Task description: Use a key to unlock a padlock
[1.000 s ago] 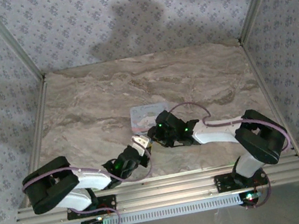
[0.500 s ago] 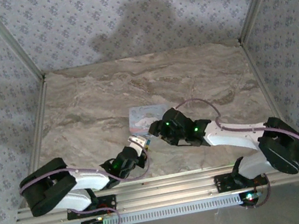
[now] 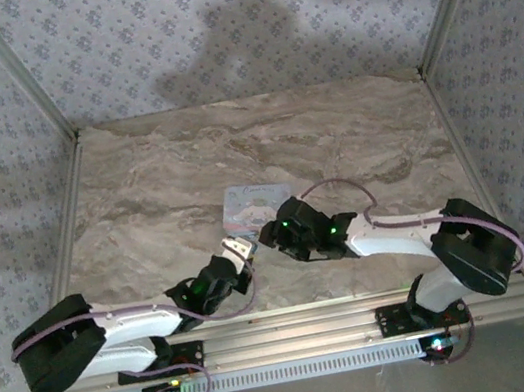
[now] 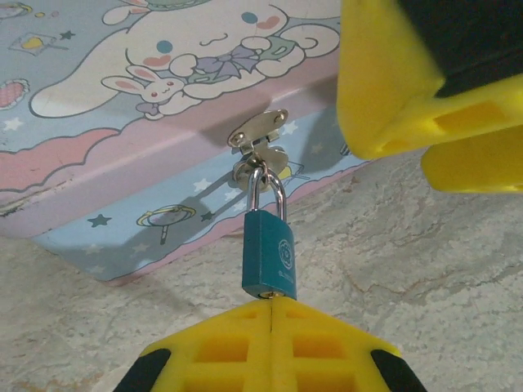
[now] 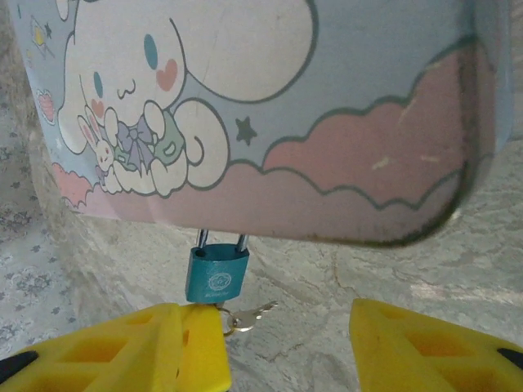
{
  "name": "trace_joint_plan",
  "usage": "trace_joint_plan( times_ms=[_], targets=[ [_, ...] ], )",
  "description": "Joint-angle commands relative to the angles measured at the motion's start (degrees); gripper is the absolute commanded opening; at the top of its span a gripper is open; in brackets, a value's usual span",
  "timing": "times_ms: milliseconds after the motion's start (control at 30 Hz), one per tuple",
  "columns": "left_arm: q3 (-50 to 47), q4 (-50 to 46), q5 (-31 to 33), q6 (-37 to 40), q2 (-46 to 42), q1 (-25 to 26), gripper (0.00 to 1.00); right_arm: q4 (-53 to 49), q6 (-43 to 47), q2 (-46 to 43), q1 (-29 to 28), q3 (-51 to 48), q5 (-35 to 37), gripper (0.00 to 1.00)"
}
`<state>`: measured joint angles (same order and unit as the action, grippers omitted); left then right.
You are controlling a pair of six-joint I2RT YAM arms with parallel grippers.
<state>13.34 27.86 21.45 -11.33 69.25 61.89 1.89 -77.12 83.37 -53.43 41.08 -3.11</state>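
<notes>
My left gripper has its key below the padlock, which hangs free from the hasp (image 4: pixel 262 163), so my right gripper should clamp the lock body (image 4: pixel 269 254) to hold it before my left gripper lets go of the key.
A small teal padlock (image 4: pixel 270 257) hangs by its shackle from the hasp (image 4: pixel 260 131) of the light-blue cartoon tin (image 4: pixel 122 98). Both shackle legs sit in the lock body (image 5: pixel 216 274). My left gripper (image 4: pixel 270 304) is shut right under the padlock's keyhole, and the key it pinches is hidden between the pads. A ring with a second silver key (image 5: pixel 252 314) sticks out beside those fingertips. My right gripper (image 5: pixel 265 331) is open in front of the tin (image 5: pixel 270 122), and the padlock and the dangling silver key show between its fingers (image 5: pixel 425 347). From above, the left gripper (image 3: pixel 239 252) and the right gripper (image 3: pixel 270 231) meet at the tin's near edge.
The tin (image 3: pixel 253 201) lies flat on the marble tabletop (image 3: pixel 140 197), near its middle. The right gripper's yellow fingers (image 4: pixel 400 82) hang close to the right of the hasp. Patterned walls and metal posts (image 3: pixel 29 85) close in the table.
The left arm's elbow has sunk and swung left while its gripper stayed at the padlock. The right arm swung out to the right and came partway back, and its jaws stand slightly wider.
</notes>
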Motion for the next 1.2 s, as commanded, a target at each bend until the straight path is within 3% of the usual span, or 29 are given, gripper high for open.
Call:
trace_joint_plan(
  times_ms=[0,733,1167],
  targets=[
    [1.66,-3.57,2.95,2.65,-2.44,0.42,0.0,1.16,0.66,1.69,-0.44,2.96,-1.44,0.56],
    [4.92,-5.73,3.26,11.74,-1.29,4.21,0.0,1.92,0.74,7.8,-1.19,5.69,-5.59,0.58],
    [6.09,-6.58,2.66,15.01,-1.1,4.47,0.0,1.95,0.83,9.35,-0.63,6.34,-6.18,0.43]
  ],
)
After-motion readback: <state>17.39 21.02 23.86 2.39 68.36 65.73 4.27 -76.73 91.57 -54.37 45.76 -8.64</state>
